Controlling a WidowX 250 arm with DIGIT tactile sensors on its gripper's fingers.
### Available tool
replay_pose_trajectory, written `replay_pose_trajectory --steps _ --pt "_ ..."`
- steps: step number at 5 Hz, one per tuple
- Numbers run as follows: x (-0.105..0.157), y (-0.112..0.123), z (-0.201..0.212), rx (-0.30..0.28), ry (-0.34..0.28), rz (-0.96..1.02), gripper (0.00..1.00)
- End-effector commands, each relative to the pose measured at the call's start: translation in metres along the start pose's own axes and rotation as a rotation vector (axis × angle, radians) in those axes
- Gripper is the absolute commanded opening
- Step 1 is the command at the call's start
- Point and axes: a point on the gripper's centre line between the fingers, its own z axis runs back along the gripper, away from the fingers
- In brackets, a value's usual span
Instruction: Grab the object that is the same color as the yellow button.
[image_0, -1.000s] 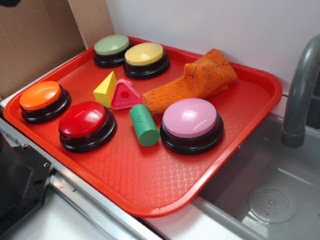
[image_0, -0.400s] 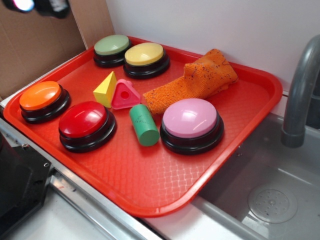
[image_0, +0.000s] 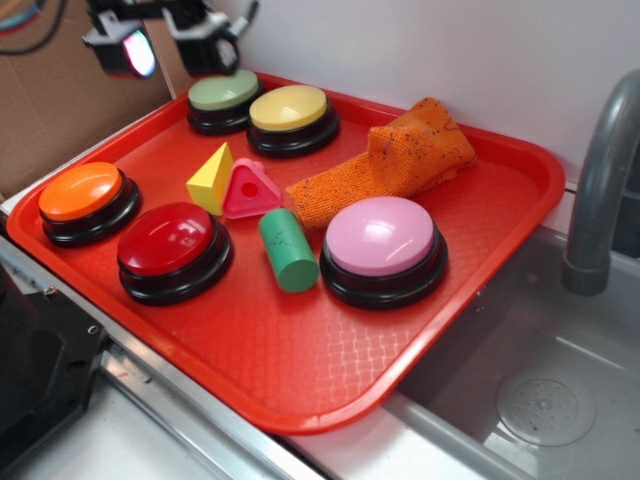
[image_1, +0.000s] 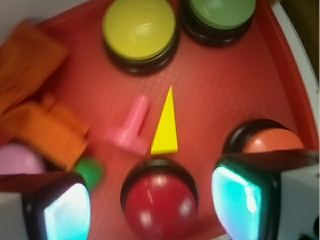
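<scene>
I expect the pink triangular block (image_0: 252, 191) to move a little but stay behind when I lift the yellow block, because it sits close against the yellow pyramid block's side (image_0: 225, 192).
The small yellow pyramid block (image_0: 211, 179) (image_1: 165, 126) stands on the red tray (image_0: 300, 350), touching the pink triangular block (image_0: 250, 190) (image_1: 131, 127) on its right. The yellow button (image_0: 289, 112) (image_1: 139, 30) sits at the tray's back beside the pale green button (image_0: 223, 96) (image_1: 221, 15). My gripper (image_0: 168, 45) (image_1: 152, 205) hangs high over the tray's back left corner, open, with nothing between its fingers. In the wrist view the red button (image_1: 159, 201) lies between the fingertips, far below.
An orange button (image_0: 83, 195), red button (image_0: 170, 245), pink button (image_0: 381, 243), green cylinder (image_0: 287, 250) and orange cloth (image_0: 395, 160) share the tray. A sink basin (image_0: 540, 400) with a grey faucet (image_0: 600, 190) lies to the right. Cardboard (image_0: 60, 100) stands behind left.
My gripper has come down into the exterior view from the top left, toward the tray's back. Nothing on the tray has moved.
</scene>
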Motion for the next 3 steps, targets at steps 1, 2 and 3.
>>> replay_pose_trajectory --steps 1,2,3 --pt "0.022 0.018 -0.041 -0.021 -0.022 0.115 1.0" --pt "0.025 0.029 -0.053 -0.018 0.0 0.163 1.0" --pt "0.028 0.04 -0.063 0.01 0.012 0.2 1.0"
